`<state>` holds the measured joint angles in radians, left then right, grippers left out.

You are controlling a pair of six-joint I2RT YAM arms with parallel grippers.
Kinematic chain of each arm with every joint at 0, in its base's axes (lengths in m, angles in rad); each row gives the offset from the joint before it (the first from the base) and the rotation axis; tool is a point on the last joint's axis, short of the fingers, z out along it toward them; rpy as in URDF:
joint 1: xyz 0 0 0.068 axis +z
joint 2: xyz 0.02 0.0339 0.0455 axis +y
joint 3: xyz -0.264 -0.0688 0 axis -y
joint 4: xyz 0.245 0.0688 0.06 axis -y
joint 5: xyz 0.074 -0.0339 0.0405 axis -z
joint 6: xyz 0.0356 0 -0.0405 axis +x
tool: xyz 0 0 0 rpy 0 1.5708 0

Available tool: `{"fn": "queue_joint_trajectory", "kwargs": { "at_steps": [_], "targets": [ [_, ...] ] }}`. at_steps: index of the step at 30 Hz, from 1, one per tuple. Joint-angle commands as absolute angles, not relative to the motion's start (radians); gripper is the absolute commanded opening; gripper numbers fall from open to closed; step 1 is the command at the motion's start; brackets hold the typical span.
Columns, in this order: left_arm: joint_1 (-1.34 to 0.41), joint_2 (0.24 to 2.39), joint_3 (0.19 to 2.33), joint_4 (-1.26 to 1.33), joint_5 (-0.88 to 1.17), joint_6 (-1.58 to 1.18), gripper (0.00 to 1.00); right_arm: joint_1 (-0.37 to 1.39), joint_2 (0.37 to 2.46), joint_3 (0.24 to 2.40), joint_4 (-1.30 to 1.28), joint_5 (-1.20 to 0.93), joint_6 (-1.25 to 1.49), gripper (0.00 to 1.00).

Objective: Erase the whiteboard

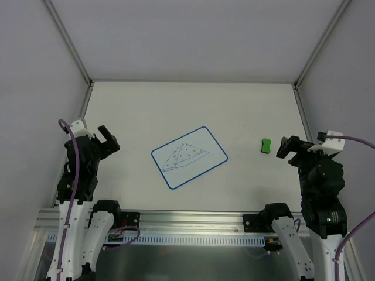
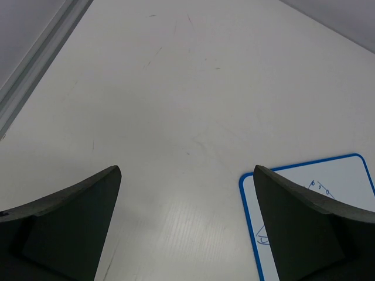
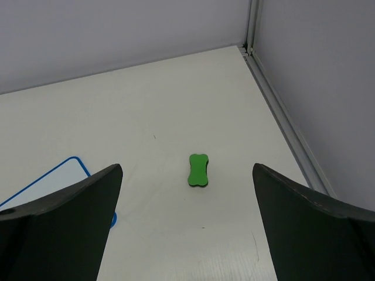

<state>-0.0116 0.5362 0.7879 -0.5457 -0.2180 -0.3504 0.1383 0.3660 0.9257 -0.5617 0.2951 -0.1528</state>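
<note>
The green eraser (image 1: 266, 146) lies free with its narrow waist lined up with the right gripper's open fingers, so the robot should keep lowering them until they close on the waist (image 3: 198, 170).
The whiteboard (image 1: 188, 157), white with a thin blue rim, lies tilted in the middle of the table and bears a dark triangular line drawing. One corner of it shows in the left wrist view (image 2: 345, 181) and a rim edge in the right wrist view (image 3: 53, 178). A small green bone-shaped eraser (image 1: 266, 146) lies to its right; it also shows in the right wrist view (image 3: 198, 170). My left gripper (image 1: 109, 139) is open and empty, left of the board. My right gripper (image 1: 291, 147) is open and empty, just right of the eraser.
The table (image 1: 193, 99) is white, walled by grey panels with aluminium rails at the left (image 1: 88, 99) and right (image 1: 302, 111). An aluminium rail (image 1: 187, 219) runs along the near edge by the arm bases.
</note>
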Motion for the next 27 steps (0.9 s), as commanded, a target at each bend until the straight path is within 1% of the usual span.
{"fn": "queue_joint_trajectory", "kwargs": {
  "at_steps": [1, 6, 8, 10, 13, 14, 17, 18, 21, 22, 24, 27],
  "targets": [
    [-0.006, 0.54, 0.782, -0.538, -0.221, -0.333, 0.99, 0.147, 0.422, 0.927, -0.554, 0.233, -0.141, 0.99],
    [-0.006, 0.546, 0.779, -0.538, -0.207, -0.333, 0.99, 0.147, 0.546, 0.933, -0.555, 0.036, -0.083, 0.99],
    [-0.006, 0.552, 0.778, -0.538, -0.207, -0.333, 0.99, 0.147, 0.623, 0.937, -0.554, 0.011, -0.066, 0.99],
    [-0.006, 0.557, 0.778, -0.538, -0.206, -0.333, 0.99, 0.147, 0.684, 0.942, -0.551, 0.06, -0.034, 0.99],
    [-0.006, 0.561, 0.776, -0.538, -0.204, -0.331, 0.99, 0.147, 0.826, 0.96, -0.546, 0.132, -0.011, 0.99],
    [-0.006, 0.563, 0.776, -0.537, -0.203, -0.331, 0.99, 0.147, 0.903, 0.972, -0.543, 0.161, -0.003, 0.99],
    [-0.006, 0.564, 0.775, -0.537, -0.199, -0.33, 0.99, 0.141, 1.021, 0.979, -0.508, 0.233, -0.003, 0.99],
    [-0.006, 0.568, 0.773, -0.537, -0.198, -0.331, 0.99, 0.137, 1.101, 0.982, -0.499, 0.242, 0.029, 0.98],
    [-0.006, 0.58, 0.775, -0.538, -0.19, -0.331, 0.99, 0.106, 1.213, 0.982, -0.473, 0.244, 0.063, 0.95],
    [-0.006, 0.584, 0.773, -0.537, -0.189, -0.331, 0.99, 0.094, 1.27, 0.976, -0.441, 0.25, 0.08, 0.9],
    [-0.006, 0.591, 0.775, -0.537, -0.183, -0.331, 0.99, 0.049, 1.325, 0.963, -0.408, 0.249, 0.086, 0.84],
    [-0.006, 0.6, 0.775, -0.535, -0.173, -0.331, 0.99, -0.012, 1.44, 0.974, -0.37, 0.197, 0.081, 0.82]
  ]
}}
